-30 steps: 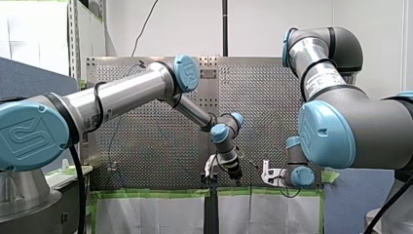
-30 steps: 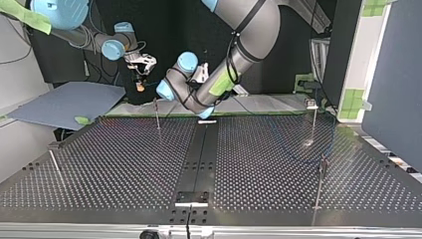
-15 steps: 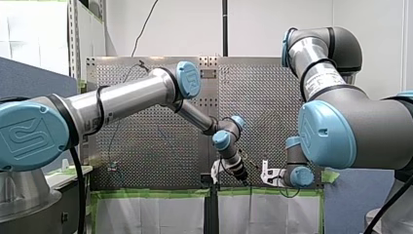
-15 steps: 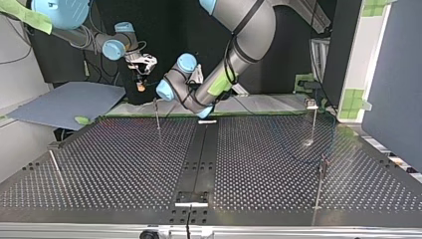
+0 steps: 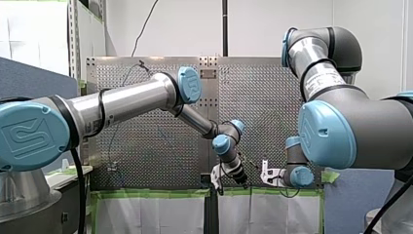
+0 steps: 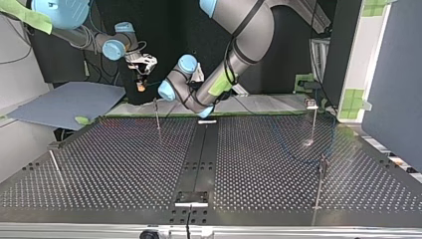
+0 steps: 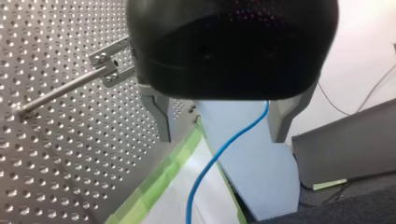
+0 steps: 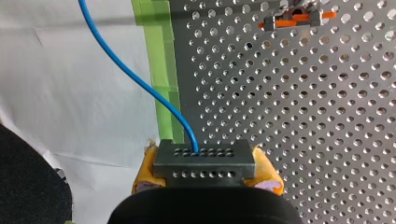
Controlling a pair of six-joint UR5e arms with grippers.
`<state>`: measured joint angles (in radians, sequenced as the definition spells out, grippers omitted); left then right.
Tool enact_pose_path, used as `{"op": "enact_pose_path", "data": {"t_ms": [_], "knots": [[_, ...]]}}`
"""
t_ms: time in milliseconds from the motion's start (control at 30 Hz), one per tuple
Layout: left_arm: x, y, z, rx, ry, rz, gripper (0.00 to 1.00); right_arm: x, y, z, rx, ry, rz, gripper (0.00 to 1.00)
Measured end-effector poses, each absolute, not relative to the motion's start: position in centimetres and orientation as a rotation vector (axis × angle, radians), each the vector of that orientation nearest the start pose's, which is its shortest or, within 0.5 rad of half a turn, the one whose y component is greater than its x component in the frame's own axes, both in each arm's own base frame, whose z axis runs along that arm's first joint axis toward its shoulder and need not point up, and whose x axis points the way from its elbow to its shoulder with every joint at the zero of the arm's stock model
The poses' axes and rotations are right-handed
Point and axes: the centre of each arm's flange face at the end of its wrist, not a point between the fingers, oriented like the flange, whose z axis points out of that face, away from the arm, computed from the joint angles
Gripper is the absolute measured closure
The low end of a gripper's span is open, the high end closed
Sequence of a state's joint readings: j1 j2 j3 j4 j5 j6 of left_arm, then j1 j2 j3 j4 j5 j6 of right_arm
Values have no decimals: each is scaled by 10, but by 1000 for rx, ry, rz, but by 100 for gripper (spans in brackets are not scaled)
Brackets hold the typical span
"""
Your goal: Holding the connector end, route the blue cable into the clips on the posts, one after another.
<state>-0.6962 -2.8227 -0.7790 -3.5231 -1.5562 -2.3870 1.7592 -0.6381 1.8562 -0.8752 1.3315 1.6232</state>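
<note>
The blue cable [image 8: 116,61] curves smoothly out of the connector, so I expect it to swing along in a springy bow and stay free of kinks when the robot carries it.
My right gripper [image 8: 206,171] has its yellow pads [image 8: 147,170] shut on the dark grey connector [image 8: 204,158]. The blue cable [image 8: 135,77] rises from the connector, over the green-taped table edge. In the left wrist view my left gripper [image 7: 222,137] is open, and the blue cable [image 7: 219,154] hangs in the gap between its grey fingers [image 7: 161,116] without touching them. A clip post [image 7: 70,86] stands beside that gripper. In the front view my left gripper [image 5: 225,176] is close to my right gripper [image 5: 269,174] at the table's near edge.
Thin posts stand on the perforated table [image 6: 124,164]: one near the arms [image 6: 157,113], one at the top view's left [image 6: 54,167], two at its right [image 6: 314,122] [image 6: 321,181]. An orange clip [image 8: 296,18] lies ahead of my right gripper. A blue-grey panel [image 6: 64,102] lies off the table.
My left arm's wrist has swung down and toward the front view's right, closer to my right gripper at the table edge. My right arm has not moved.
</note>
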Motion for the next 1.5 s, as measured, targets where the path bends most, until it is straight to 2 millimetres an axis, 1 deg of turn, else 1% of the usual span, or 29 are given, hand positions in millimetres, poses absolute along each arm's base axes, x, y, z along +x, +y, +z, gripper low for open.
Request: {"op": "enact_pose_path", "data": {"t_ms": [333, 433, 533, 867, 967, 1200, 1500], "knots": [[497, -580, -20, -178, 2486, -685, 0, 255, -496, -79, 1764, -1293, 1372, 100], [499, -577, -25, -184, 2488, -679, 0, 255, -496, -79, 1765, -1293, 1372, 100], [499, -573, -39, -185, 2501, -666, 0, 255, -496, -79, 1765, -1293, 1371, 100], [497, -561, -105, -193, 2517, -644, 0, 255, -498, -78, 1765, -1286, 1372, 100], [498, -559, -113, -199, 2510, -643, 0, 255, -498, -77, 1764, -1285, 1372, 100], [502, -555, -116, -209, 2501, -634, 0, 255, -499, -77, 1763, -1283, 1374, 100], [501, -555, -117, -205, 2498, -627, 0, 255, -499, -77, 1762, -1283, 1374, 100]]}}
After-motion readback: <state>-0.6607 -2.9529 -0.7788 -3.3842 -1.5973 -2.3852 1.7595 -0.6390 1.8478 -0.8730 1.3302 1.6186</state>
